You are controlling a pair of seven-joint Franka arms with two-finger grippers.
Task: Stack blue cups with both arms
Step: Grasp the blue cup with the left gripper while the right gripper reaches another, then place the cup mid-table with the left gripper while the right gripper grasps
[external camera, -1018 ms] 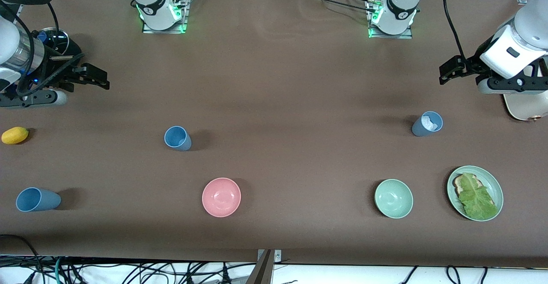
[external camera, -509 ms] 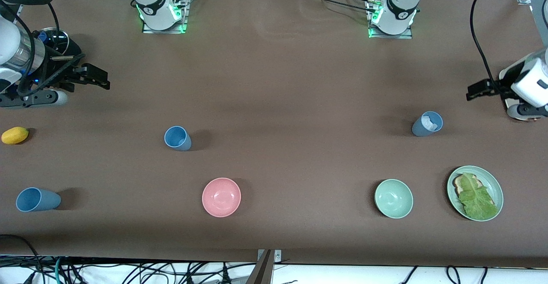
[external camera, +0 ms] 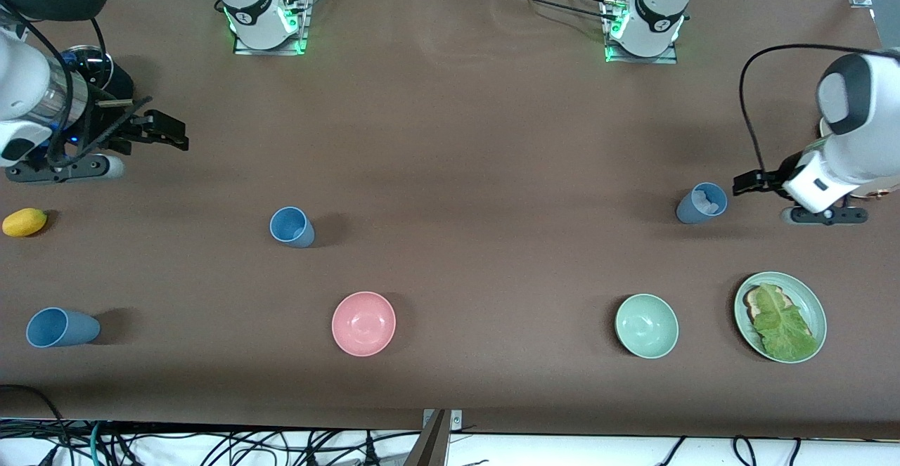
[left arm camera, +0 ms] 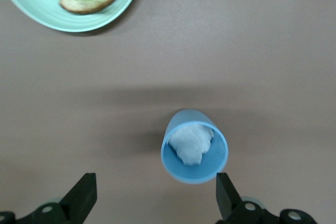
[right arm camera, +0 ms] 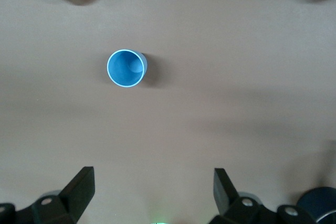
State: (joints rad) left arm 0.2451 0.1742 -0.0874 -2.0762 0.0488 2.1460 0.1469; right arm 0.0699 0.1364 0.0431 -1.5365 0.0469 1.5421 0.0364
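The crumpled white wad (external camera: 705,203) lies lower than the cup's rim, so the slate-blue cup (external camera: 692,208) will hold the wad in and take it along when I carry it.
A slate-blue cup (external camera: 701,203) with a crumpled white wad in it stands toward the left arm's end of the table. My left gripper (external camera: 749,183) is open and empty, close beside it. In the left wrist view the cup (left arm camera: 194,145) sits just ahead of the gripper (left arm camera: 155,200), nearer one finger. A light blue cup (external camera: 292,227) stands toward the right arm's end, and another blue cup (external camera: 62,327) is nearer the front camera. My right gripper (external camera: 158,130) is open and empty over bare table. The right wrist view shows the light blue cup (right arm camera: 126,67) ahead of that gripper (right arm camera: 152,192).
A pink bowl (external camera: 363,323), a green bowl (external camera: 646,325) and a green plate (external camera: 814,304) with toast and lettuce lie nearer the front camera. A yellow lemon-like thing (external camera: 24,221) lies at the right arm's end. A dark round object (external camera: 95,65) stands under the right arm.
My left arm has swung in and come down, bringing its gripper close beside the slate-blue cup. My right gripper has shifted slightly. The cups have not moved.
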